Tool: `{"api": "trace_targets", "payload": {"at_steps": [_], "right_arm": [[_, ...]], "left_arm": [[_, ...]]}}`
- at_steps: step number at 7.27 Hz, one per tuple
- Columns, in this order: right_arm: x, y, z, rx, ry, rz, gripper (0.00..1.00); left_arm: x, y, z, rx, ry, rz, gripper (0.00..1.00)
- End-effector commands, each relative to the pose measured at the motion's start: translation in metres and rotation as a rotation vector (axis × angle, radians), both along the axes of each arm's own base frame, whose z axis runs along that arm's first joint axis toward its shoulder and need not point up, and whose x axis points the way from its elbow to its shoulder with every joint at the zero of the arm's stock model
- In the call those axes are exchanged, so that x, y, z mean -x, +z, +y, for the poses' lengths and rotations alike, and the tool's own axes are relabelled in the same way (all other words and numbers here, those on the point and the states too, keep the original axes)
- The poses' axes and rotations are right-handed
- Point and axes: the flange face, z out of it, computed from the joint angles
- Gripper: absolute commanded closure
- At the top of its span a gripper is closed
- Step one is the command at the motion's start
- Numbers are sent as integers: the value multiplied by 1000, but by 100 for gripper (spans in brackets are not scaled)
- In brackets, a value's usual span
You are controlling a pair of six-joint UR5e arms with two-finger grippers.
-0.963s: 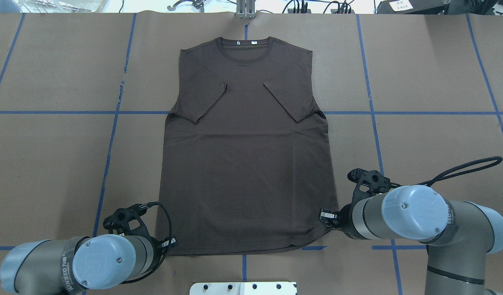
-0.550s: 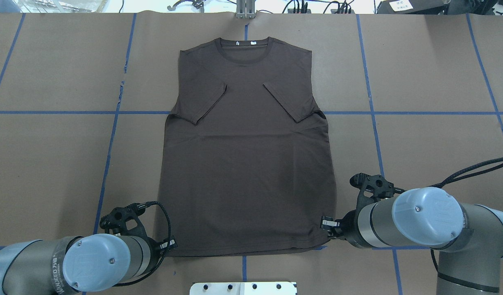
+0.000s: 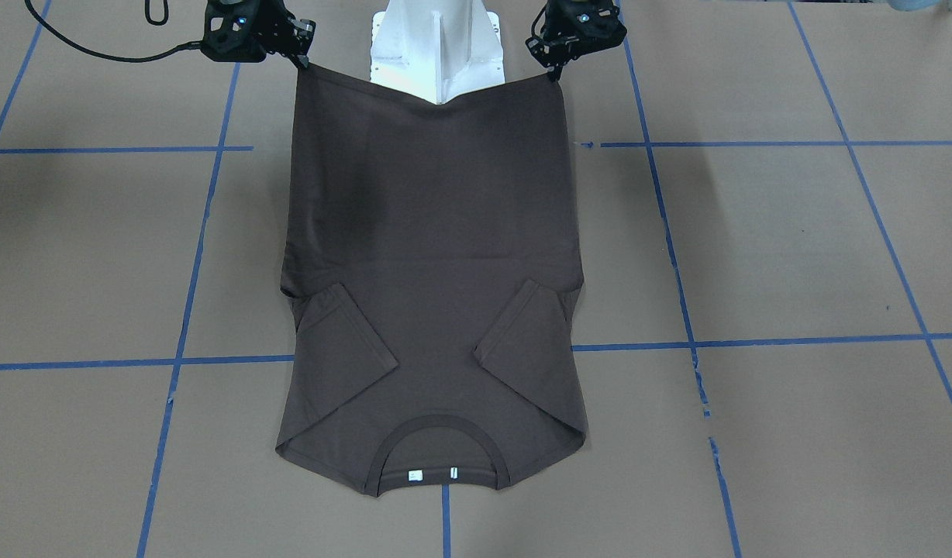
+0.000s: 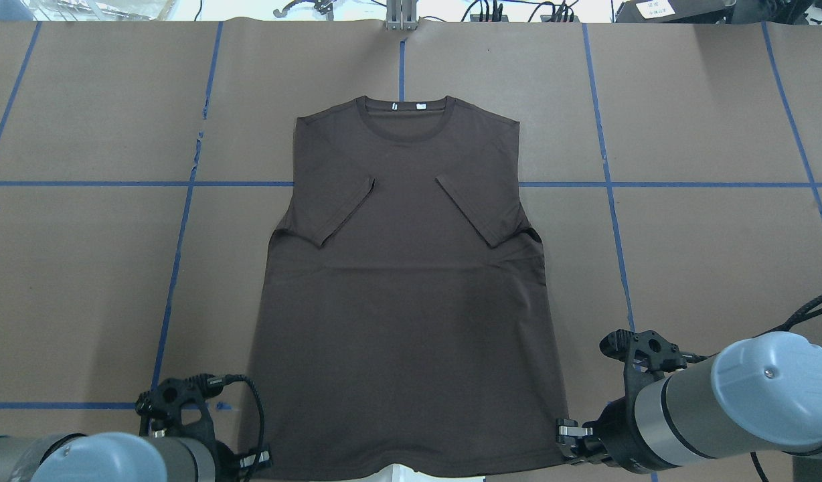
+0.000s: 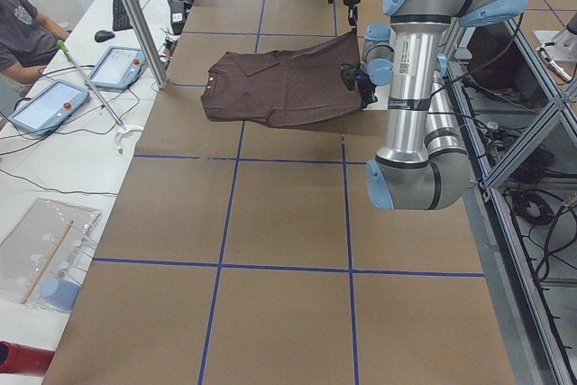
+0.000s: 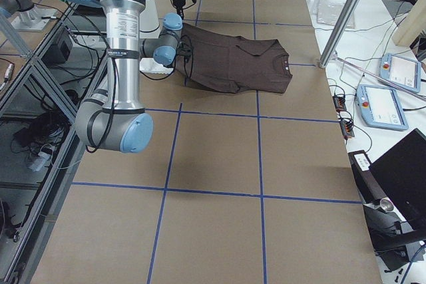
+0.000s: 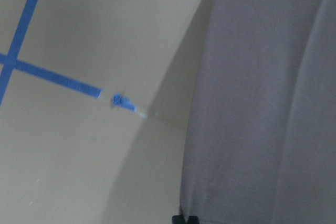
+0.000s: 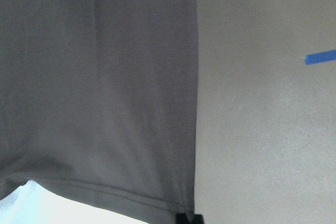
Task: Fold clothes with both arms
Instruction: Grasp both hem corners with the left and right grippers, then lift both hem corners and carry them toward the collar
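I should carry the hem [image 3: 437, 104] over to the collar [image 3: 436, 477] with my left gripper and my right gripper, because both hem corners are gripped and the shirt isn't folded up to the collar yet.
The dark brown T-shirt [image 4: 404, 294] lies front up on the brown paper, both sleeves folded in over the chest. Its collar [image 4: 405, 117] with white tags points away from the robot. My left gripper [image 4: 260, 458] is shut on the near left hem corner, and my right gripper [image 4: 565, 432] is shut on the near right one. In the front-facing view the hem hangs taut and raised between the left gripper [image 3: 555, 71] and the right gripper [image 3: 299, 63], sagging slightly in the middle. Each wrist view shows cloth [image 7: 262, 103] [image 8: 105, 77] running down to the fingertips.
The white pedestal [image 3: 437, 46] stands just behind the raised hem. Blue tape lines [image 4: 183, 221] cross the brown table paper. A metal post [image 4: 401, 17] stands at the far edge. In the left side view, a person [image 5: 22, 33] sits at a side table with tablets [image 5: 50, 101].
Both grippers have drawn back toward the robot with the hem corners. The whole shirt slid after them, so the collar now lies farther from the far table edge.
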Motion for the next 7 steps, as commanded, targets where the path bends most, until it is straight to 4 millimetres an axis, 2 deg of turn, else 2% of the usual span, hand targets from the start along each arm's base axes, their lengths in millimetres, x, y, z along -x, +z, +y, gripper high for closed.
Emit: {"api": "trace_targets", "payload": {"at_steps": [1, 3, 4, 5, 7], "right_arm": [[-7, -4, 3, 3, -17, -12, 100], [-15, -3, -21, -2, 44, -12, 100], [-19, -8, -39, -33, 72, -30, 100], [-22, -10, -67, -60, 117, -42, 100], [-17, -4, -119, -58, 220, -21, 100]], "left_arm": [[6, -7, 20, -1, 47, 17, 100], [6, -9, 11, -4, 28, 24, 100], [13, -9, -16, -29, -13, 21, 100], [27, -15, -60, -107, -45, 35, 100], [44, -10, -131, -178, -137, -4, 100]]}}
